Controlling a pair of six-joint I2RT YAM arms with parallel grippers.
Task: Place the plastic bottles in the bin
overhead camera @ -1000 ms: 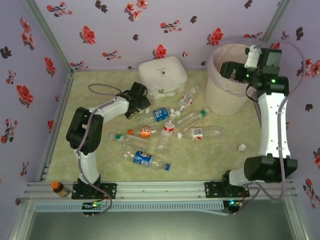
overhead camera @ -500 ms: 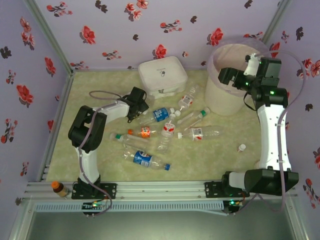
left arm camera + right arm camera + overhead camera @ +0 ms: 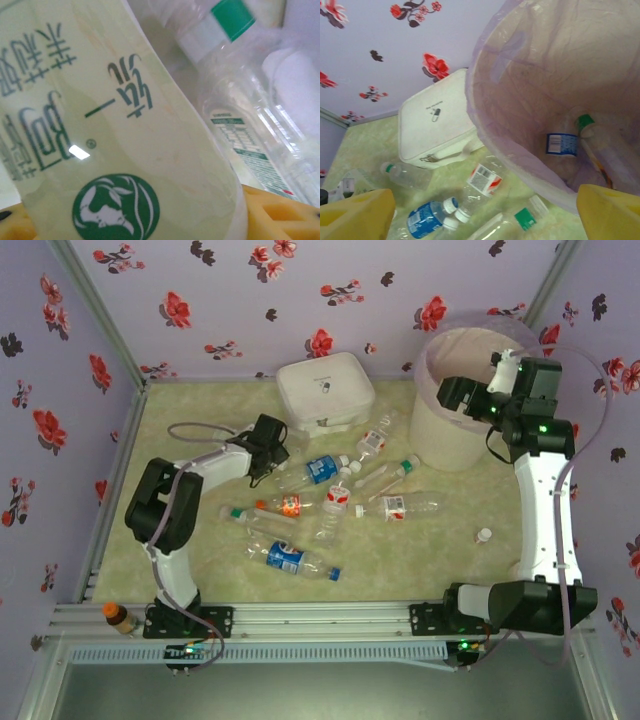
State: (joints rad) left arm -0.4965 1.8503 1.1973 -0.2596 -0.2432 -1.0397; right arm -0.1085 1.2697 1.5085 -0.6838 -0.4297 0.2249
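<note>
The robot's left gripper is holding the pale-green-labelled bottle (image 3: 130, 125) a long way from the bin, so its right gripper should grab the bottle's loose end and bring the bottle into the bin (image 3: 452, 356).
Several plastic bottles lie scattered mid-table, among them a blue-labelled one (image 3: 322, 469), an orange one (image 3: 290, 503) and a red one (image 3: 337, 497). My left gripper (image 3: 270, 462) is low at the left end of the heap. In the left wrist view its yellow fingertips (image 3: 282, 212) press both sides of a pale-green-labelled bottle (image 3: 125, 150). A clear green-banded bottle (image 3: 240, 125) lies beside it. My right gripper (image 3: 455, 395) hangs open and empty over the rim of the bin (image 3: 440, 445). Inside the bin (image 3: 490, 125) lie a blue-labelled bottle (image 3: 562, 144) and a green-capped one (image 3: 587, 125).
A flat white box (image 3: 325, 390) sits at the back, left of the bin. A loose white cap (image 3: 484, 535) lies on the mat near the right arm. A small amber bottle (image 3: 118, 617) stands on the front rail at the left. Walls close in on three sides.
My left gripper has dropped lower and slid left, and its fingers have narrowed onto the bottle. My right gripper has shifted slightly over the bin rim and stays open.
</note>
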